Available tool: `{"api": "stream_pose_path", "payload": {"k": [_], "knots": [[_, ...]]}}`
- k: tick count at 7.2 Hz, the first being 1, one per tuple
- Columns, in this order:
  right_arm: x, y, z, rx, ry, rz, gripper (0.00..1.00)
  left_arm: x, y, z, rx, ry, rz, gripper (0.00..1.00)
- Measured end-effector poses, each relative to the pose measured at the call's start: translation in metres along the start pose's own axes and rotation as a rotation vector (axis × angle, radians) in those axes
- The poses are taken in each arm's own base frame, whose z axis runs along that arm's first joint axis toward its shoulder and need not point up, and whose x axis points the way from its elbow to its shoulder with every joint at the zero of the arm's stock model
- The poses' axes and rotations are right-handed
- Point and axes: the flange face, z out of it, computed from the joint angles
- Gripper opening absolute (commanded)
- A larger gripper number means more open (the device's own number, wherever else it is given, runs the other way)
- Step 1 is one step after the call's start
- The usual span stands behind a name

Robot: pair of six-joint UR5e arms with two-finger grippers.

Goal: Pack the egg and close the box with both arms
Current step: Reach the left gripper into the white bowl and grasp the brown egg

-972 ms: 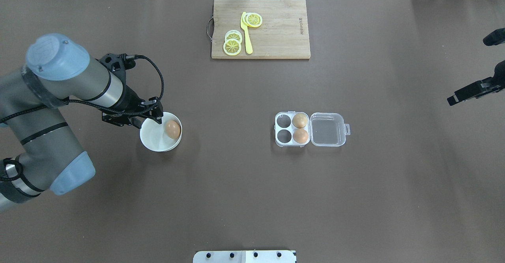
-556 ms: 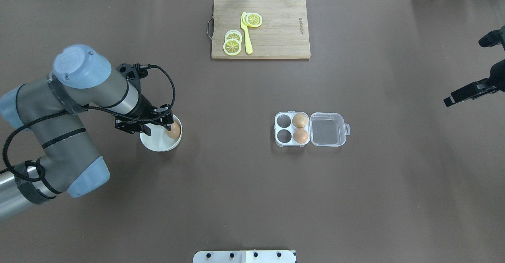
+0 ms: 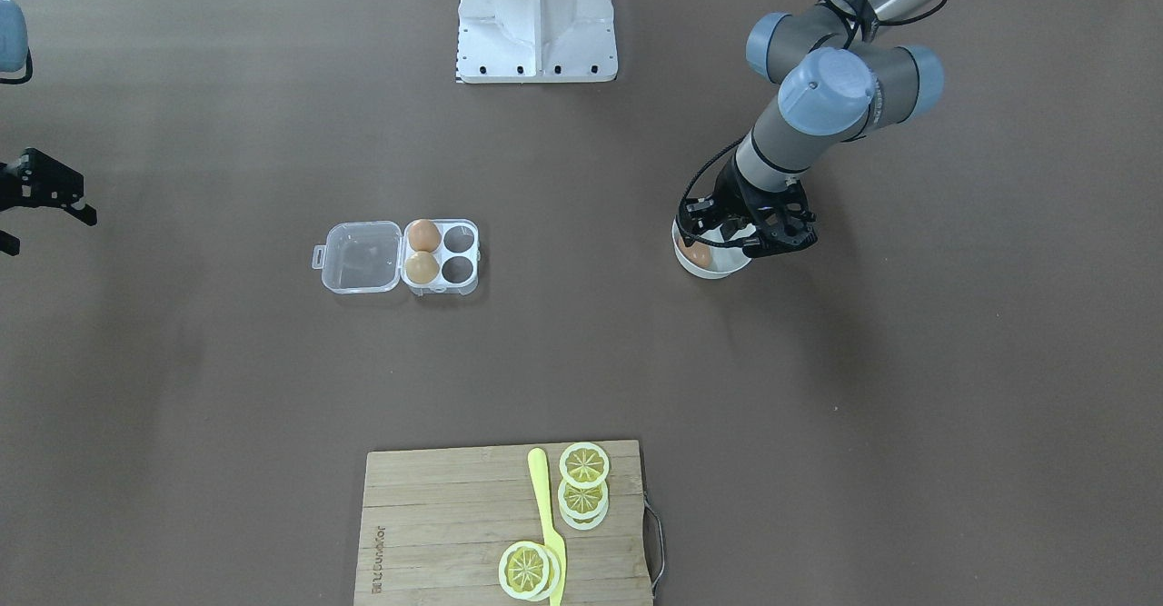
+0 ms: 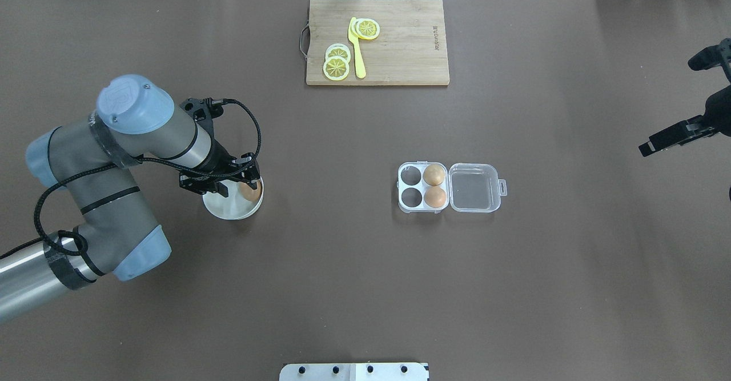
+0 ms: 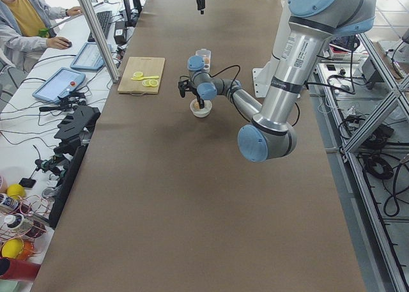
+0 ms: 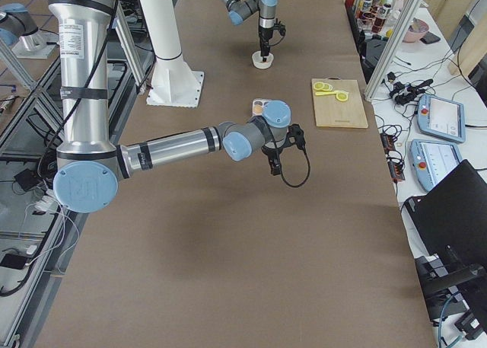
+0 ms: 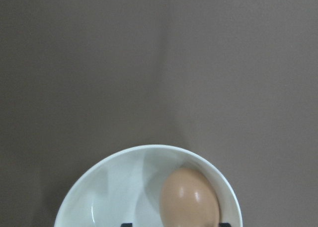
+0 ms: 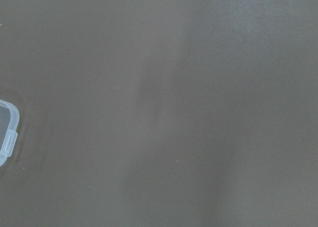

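The bowl's plain white bottom (image 7: 124,194) shows beside the orange-brown egg, so I expect the bowl to stay behind empty when I lift the egg out.
The orange-brown egg (image 4: 252,190) lies at the right side of a round white bowl (image 4: 228,209). My left gripper (image 4: 246,183) is open and reaches down into the bowl. In the left wrist view its fingertips (image 7: 126,224) just show on either side of the egg (image 7: 190,199). The clear box (image 4: 410,185) lies open at mid-table with its lid (image 4: 473,187) flat to the right. A paler tan egg (image 4: 433,173) and a brown egg (image 4: 435,197) fill its two right cells. My right gripper (image 4: 657,141) hangs open and empty, far right of the box.
A wooden cutting board (image 4: 400,49) with lemon slices (image 4: 336,64) and a yellow knife (image 4: 356,49) lies at the far edge. The white robot base (image 3: 538,15) stands at the near edge. The box's latch tab (image 8: 7,140) shows in the right wrist view.
My left arm has moved down. Its gripper went from the bowl's left rim to over the egg, its fingers now on either side of it. My right gripper drifted slightly left.
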Motion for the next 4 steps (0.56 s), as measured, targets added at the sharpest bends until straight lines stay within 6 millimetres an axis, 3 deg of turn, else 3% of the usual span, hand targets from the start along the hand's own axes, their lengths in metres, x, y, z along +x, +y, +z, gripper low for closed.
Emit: {"api": "stream_pose_path", "payload": {"k": [4], "knots": [[-0.004, -0.0001, -0.0038, 0.007, 0.0, -0.002, 0.99, -0.003, -0.0031, 0.0094, -0.001, 0.008, -0.001, 0.58]]}}
